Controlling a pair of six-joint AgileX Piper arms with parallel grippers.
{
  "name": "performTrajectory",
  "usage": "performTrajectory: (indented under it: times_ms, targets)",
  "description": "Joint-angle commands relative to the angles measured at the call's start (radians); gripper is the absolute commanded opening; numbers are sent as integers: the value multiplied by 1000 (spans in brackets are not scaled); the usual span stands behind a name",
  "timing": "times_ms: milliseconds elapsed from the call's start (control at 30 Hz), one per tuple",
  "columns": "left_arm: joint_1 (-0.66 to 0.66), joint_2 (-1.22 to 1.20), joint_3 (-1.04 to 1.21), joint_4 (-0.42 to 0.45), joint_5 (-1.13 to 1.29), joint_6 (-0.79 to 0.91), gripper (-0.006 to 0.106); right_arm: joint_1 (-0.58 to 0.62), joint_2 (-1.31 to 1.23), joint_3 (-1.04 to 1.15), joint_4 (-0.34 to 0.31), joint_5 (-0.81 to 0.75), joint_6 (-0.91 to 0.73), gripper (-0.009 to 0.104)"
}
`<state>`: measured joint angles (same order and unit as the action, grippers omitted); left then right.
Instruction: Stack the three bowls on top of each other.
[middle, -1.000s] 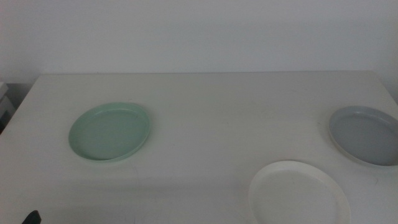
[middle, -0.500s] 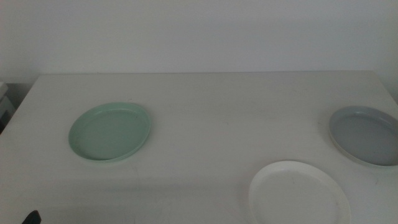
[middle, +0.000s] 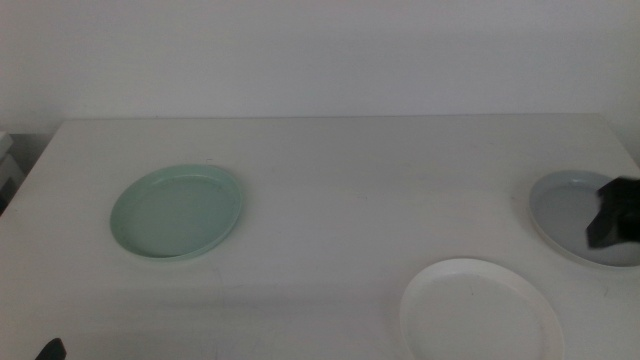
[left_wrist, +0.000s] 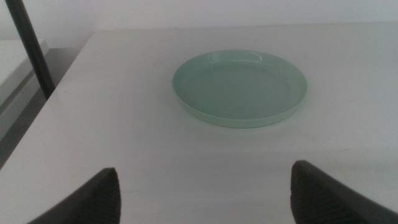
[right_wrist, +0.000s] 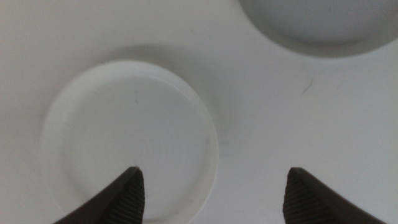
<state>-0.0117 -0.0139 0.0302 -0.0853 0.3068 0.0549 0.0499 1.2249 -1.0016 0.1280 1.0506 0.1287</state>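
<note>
The grey-blue bowl (middle: 572, 214) will cover almost all of the white bowl when I stack them, since the white bowl has a similar broad, low rim (middle: 468, 266).
Three bowls lie apart on the white table (middle: 360, 170). The mint green bowl (middle: 177, 211) is at the left, the white bowl (middle: 480, 312) at the front right, and the pale grey-blue bowl (middle: 564, 206) at the right edge. My right gripper (middle: 612, 215) comes in from the right and hangs in front of the grey-blue bowl. Its wrist view looks down on the white bowl (right_wrist: 130, 134) and the grey-blue bowl's rim (right_wrist: 311, 25), with the right gripper (right_wrist: 214, 193) open and holding nothing. My left gripper (left_wrist: 205, 193) waits open at the front left, facing the green bowl (left_wrist: 240, 87).
A dark upright pole (left_wrist: 28, 46) stands off the table's left side. The table's left edge (left_wrist: 59, 99) drops to a grey floor. A pale wall runs behind the table's far edge.
The right gripper has come into the middle view from the right edge, over the grey-blue bowl. The bowls and the left arm have not moved.
</note>
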Motion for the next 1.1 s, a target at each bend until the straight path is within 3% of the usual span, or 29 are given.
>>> performTrajectory:
  times_ms: [0, 533, 767, 933, 1067]
  targets:
    - [1, -13, -5, -6, -78, -9, 101, 3, 33, -7, -3, -28, -2, 56]
    - [1, -13, -5, -6, -78, -9, 101, 77, 260, 180, 1, -299, 0, 56]
    - [1, -13, -5, -6, -78, -9, 101, 77, 348, 187, 1, -320, 0, 55]
    - [1, -13, -5, -6, -78, -9, 101, 77, 397, 187, 1, -339, -1, 48]
    - [1, -13, -5, -6, -78, -9, 101, 77, 406, 187, 1, -341, -1, 33]
